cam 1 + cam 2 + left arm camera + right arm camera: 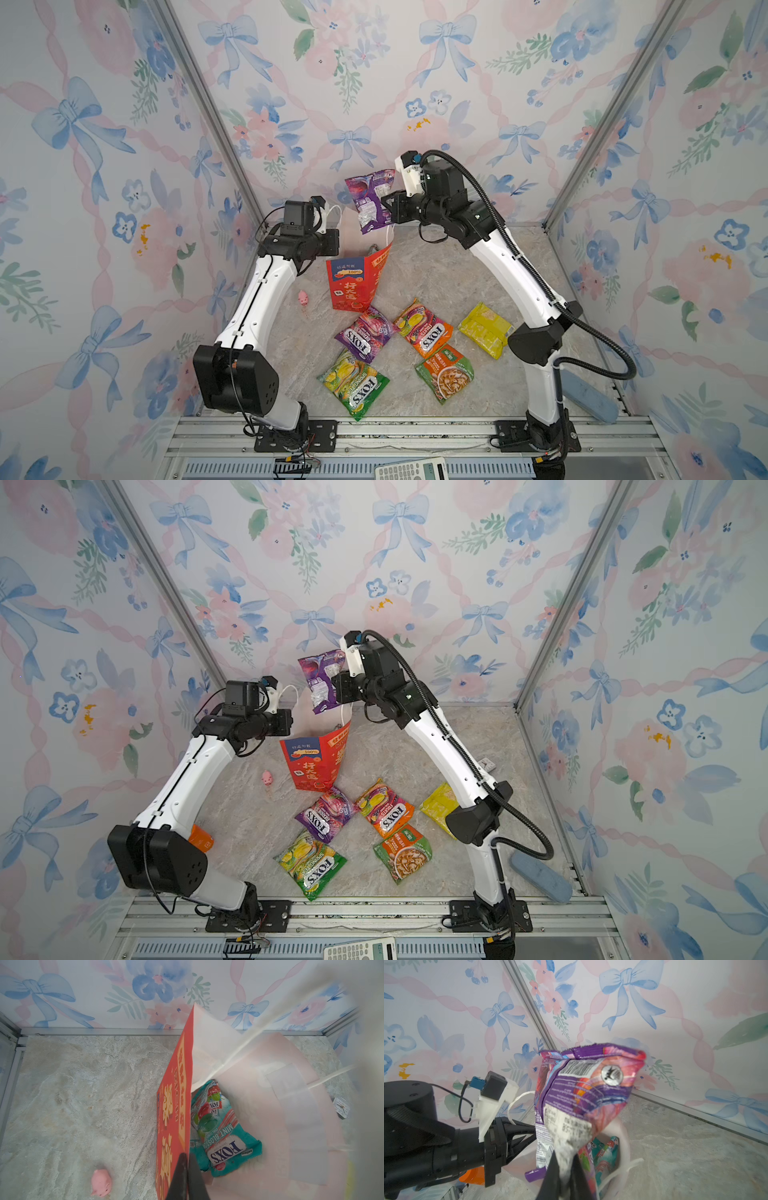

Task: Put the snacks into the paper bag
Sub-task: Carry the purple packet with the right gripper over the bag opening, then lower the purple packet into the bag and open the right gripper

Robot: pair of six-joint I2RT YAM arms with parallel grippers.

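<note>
The purple packet (368,197) is hanging above the bag's opening, so I should keep lowering it with my right gripper and let go inside the bag's sides.
The red paper bag (356,282) stands open at mid-table. My left gripper (188,1157) is shut on the bag's red side wall (176,1105) at the rim. A teal FOX'S packet (225,1134) lies inside the bag. My right gripper (564,1159) is shut on a purple packet (371,199), which hangs above the bag's mouth in both top views (323,681). On the table in front of the bag lie a purple FOX'S packet (365,334), an orange one (424,328), a yellow packet (486,330), a green FOX'S packet (355,384) and a green-orange packet (444,374).
A tiny pink toy figure (303,299) lies left of the bag. A blue oblong pad (590,395) rests by the right wall near the right arm's base. An orange object (201,839) shows behind the left arm's elbow. A calculator (411,469) sits on the front rail.
</note>
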